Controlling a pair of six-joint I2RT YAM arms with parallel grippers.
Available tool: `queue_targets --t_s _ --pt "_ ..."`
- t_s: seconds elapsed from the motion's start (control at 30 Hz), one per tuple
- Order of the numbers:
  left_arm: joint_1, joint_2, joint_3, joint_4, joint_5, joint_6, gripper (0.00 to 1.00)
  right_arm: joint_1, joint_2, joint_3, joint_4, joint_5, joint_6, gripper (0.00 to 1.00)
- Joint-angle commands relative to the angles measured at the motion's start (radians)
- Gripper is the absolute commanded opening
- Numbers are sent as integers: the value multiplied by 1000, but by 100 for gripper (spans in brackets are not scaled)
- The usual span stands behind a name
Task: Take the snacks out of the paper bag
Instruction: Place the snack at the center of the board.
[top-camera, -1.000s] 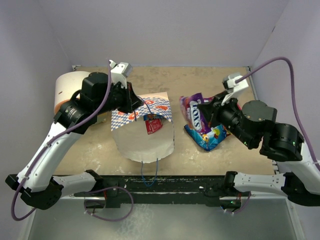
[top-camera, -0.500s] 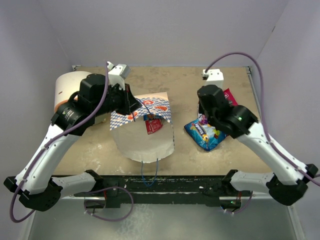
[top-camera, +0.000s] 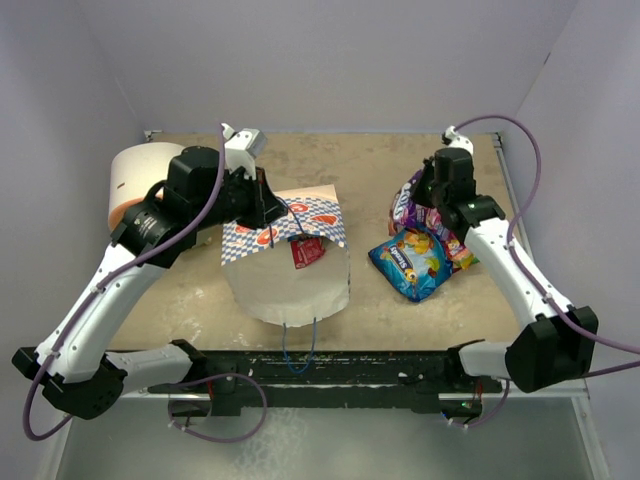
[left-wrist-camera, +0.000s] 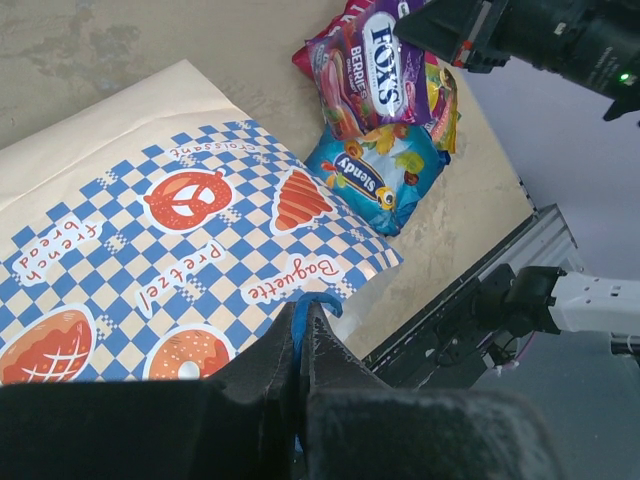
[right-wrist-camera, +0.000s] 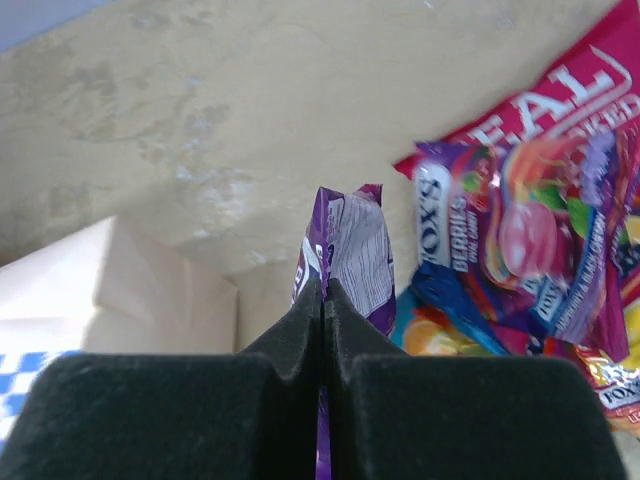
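The purple packet (left-wrist-camera: 366, 80) is hanging clear of the paper bag, so my right gripper keeps going over the blue packet (top-camera: 412, 266) and lets go of the purple packet there.
The blue-and-white checkered paper bag (top-camera: 285, 268) lies mid-table with its cream inside showing, and a red packet (top-camera: 307, 250) sits in its mouth. My left gripper (top-camera: 272, 213) is shut on the bag's blue cord handle (left-wrist-camera: 303, 318). On the right the snacks form a pile: a blue packet (top-camera: 410, 263), a purple Fox's packet (right-wrist-camera: 520, 235) and a pink-red one (right-wrist-camera: 560, 105). My right gripper (right-wrist-camera: 322, 285) is shut on the edge of another purple packet (right-wrist-camera: 352, 245), held just above the left side of that pile (top-camera: 412, 200).
A white-and-orange cylinder (top-camera: 135, 178) stands at the back left behind my left arm. Walls close the table's back and sides. The black rail (top-camera: 330, 365) runs along the near edge.
My right arm has swung down and back, so its wrist now sits over the far side of the snack pile with the purple packet still gripped. The left arm and bag stay put.
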Motion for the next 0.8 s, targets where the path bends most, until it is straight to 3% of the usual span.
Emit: queue_targets --t_s 0.0,0.47,0.77 --pt "2 8 -3 79 -3 -5 0 -101 -49 -130 190 -100 108 0" --pt "1 29 -8 97 3 -34 0 -185 -303 -545 211 148 252 0" --pt "2 60 -5 83 65 -23 0 -199 -217 -618 83 271 419 0"
